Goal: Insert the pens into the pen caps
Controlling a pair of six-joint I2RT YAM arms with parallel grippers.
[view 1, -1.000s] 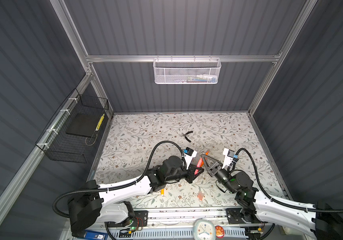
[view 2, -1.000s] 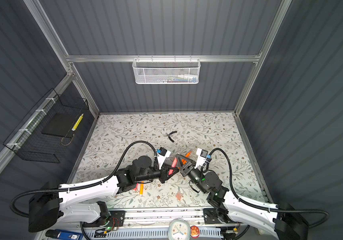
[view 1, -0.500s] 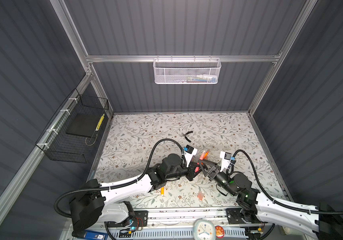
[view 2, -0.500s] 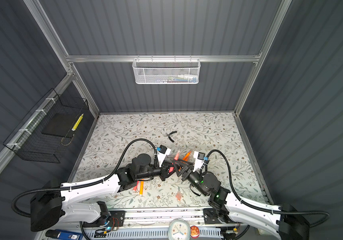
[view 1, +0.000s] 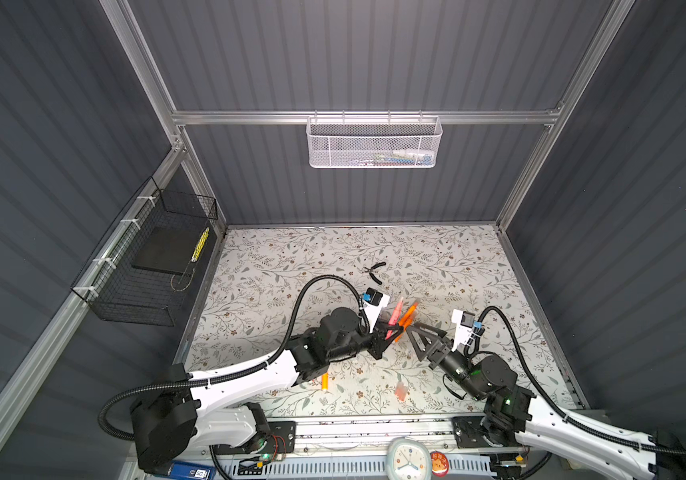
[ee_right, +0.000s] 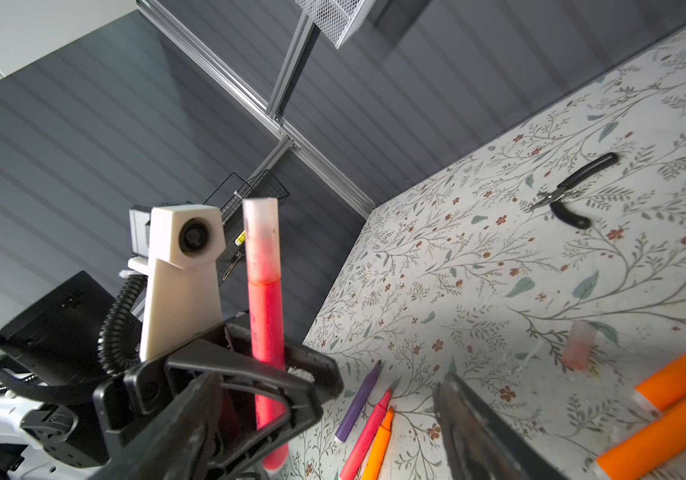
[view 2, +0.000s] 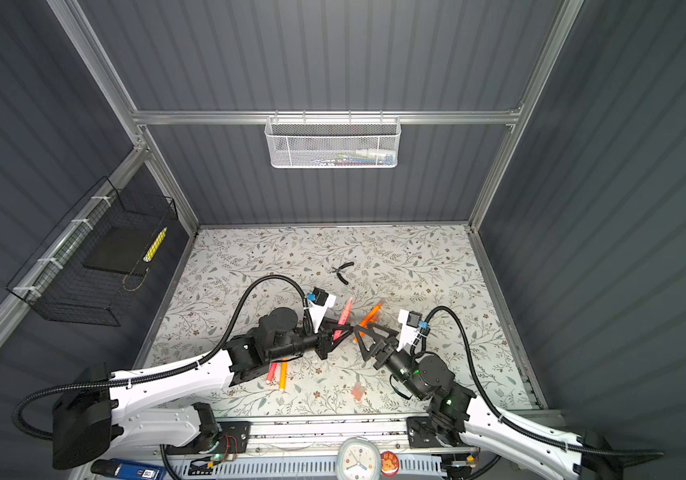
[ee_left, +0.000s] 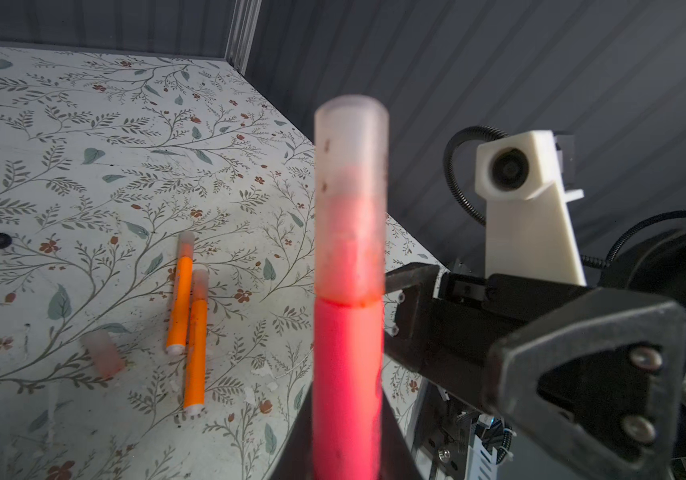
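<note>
Next, I take the capped pink-red pen by its cap (ee_right: 262,241) with my right gripper, because my left gripper is holding that pen and the uncapped pens (ee_right: 368,428) lie on my left gripper's side.
My left gripper (view 1: 391,330) (view 2: 343,331) (ee_left: 347,436) is shut on a pink-red pen (view 1: 394,312) (ee_left: 347,374) (ee_right: 267,332) that stands upright. A pale translucent pen cap (ee_left: 349,199) (ee_right: 261,241) sits on its top end. Just to its right my right gripper (view 1: 414,338) (view 2: 364,343) (ee_right: 329,428) is open, holding nothing and apart from the pen. Two orange capped pens (ee_left: 187,320) (view 2: 368,318) lie side by side beyond the grippers. A purple pen (ee_right: 358,403), a pink pen (ee_right: 368,432) and an orange pen (ee_right: 378,444) lie uncapped under the left arm. A loose cap (view 1: 400,390) (ee_right: 578,345) lies near the front.
Black-handled pliers (view 1: 376,272) (ee_right: 574,191) lie further back on the floral table (view 1: 275,266). A white mesh basket (view 1: 374,143) hangs on the back wall and a black wire basket (view 1: 146,266) on the left wall. The two grippers are close together at mid-table.
My right gripper has opened, let go of the cap on the pink-red pen and drawn back to the right. The left gripper stays shut on the pen, now capped.
</note>
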